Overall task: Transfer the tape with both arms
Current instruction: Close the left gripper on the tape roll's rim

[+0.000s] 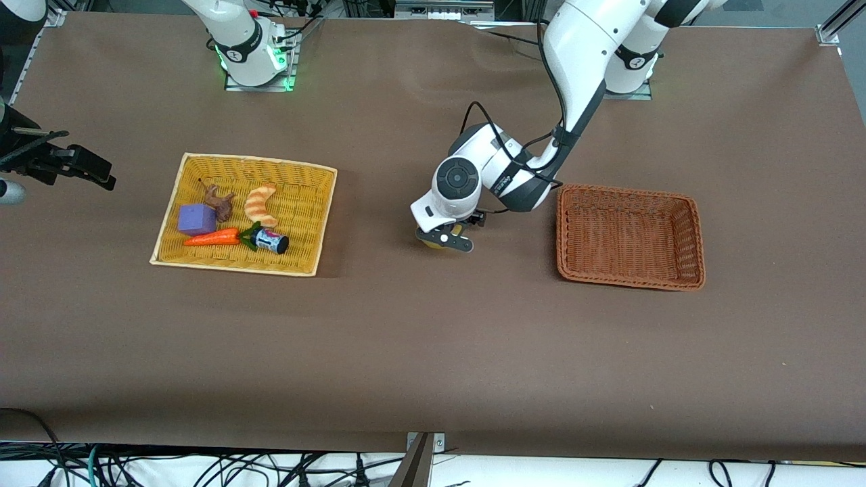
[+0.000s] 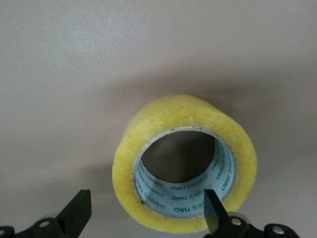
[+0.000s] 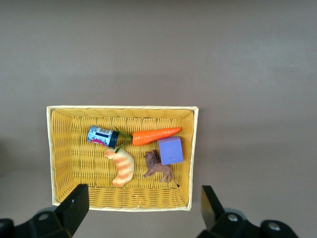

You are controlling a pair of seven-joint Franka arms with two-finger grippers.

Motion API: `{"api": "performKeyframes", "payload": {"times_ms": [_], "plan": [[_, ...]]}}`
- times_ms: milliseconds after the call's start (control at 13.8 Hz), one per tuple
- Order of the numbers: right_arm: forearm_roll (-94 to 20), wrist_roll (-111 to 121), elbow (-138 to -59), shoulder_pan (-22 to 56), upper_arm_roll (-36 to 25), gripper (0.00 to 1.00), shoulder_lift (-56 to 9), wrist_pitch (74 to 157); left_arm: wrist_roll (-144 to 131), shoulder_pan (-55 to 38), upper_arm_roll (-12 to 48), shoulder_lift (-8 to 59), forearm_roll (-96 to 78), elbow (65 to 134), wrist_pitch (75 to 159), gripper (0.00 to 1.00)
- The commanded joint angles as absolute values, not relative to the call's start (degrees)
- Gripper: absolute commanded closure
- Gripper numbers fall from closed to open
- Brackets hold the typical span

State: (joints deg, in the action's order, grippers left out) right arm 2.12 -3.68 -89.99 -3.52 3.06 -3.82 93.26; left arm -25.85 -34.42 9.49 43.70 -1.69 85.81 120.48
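Note:
My gripper will carry the tape (image 2: 183,110) by one side, and the tape will stick out sideways and stay steady, because the tape's open core has a deep side (image 2: 184,200) around it.
The tape (image 1: 429,242), a yellowish ring with a grey printed core, stands on the brown table between the two baskets. In the left wrist view the tape (image 2: 178,111) fills the middle. My left gripper (image 1: 448,241) is down at the tape and open. In its own view the left gripper (image 2: 146,198) has one finger (image 2: 77,214) outside the roll and the other finger (image 2: 214,212) in front of the core's rim, neither closed on the wall. My right gripper (image 3: 143,194) is open and empty, waiting high above the yellow basket (image 3: 194,148).
The yellow basket (image 1: 257,162) toward the right arm's end holds a croissant toy (image 1: 261,204), a carrot (image 1: 211,237), a purple cube (image 1: 197,219), a small can (image 1: 272,241) and a brown animal figure (image 1: 220,200). An empty brown basket (image 1: 626,193) lies toward the left arm's end.

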Motion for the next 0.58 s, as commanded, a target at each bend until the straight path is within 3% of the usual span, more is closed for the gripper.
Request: {"api": "performKeyframes", "payload": {"times_ms": [0,145,218,290,363,435,508], "plan": [[1.32,-3.16,-89.91,-3.16,2.9,0.0,-3.69,93.16,-25.22,-34.11,9.05,43.5,1.57,86.13,121.2,0.0],[1.23,-3.34,-89.91,-2.99,3.08,0.0,-3.69,93.16,-25.22,-34.1,9.05,45.25,3.07,86.13,123.03,0.11],[1.23,-3.34,-89.91,-2.99,3.08,0.0,-3.69,93.08,-25.22,-34.1,9.05,45.52,3.08,86.13,123.57,0.28],[1.23,-3.43,-89.91,-2.9,3.16,0.0,-3.69,93.16,-25.75,-34.19,9.05,45.53,3.08,86.13,123.57,0.56],[1.23,-3.51,-89.91,-2.73,3.25,0.0,-3.69,93.16,-25.84,-34.19,9.05,45.44,3.08,86.13,123.57,0.77],[1.23,-3.43,-89.91,-2.81,3.34,0.0,-3.95,93.16,-25.84,-34.1,9.05,45.44,3.08,86.13,123.57,0.92],[1.23,-3.43,-89.91,-2.81,3.34,0.0,-4.04,93.08,-25.84,-34.01,9.05,45.35,3.08,86.05,123.49,1.0]]}}
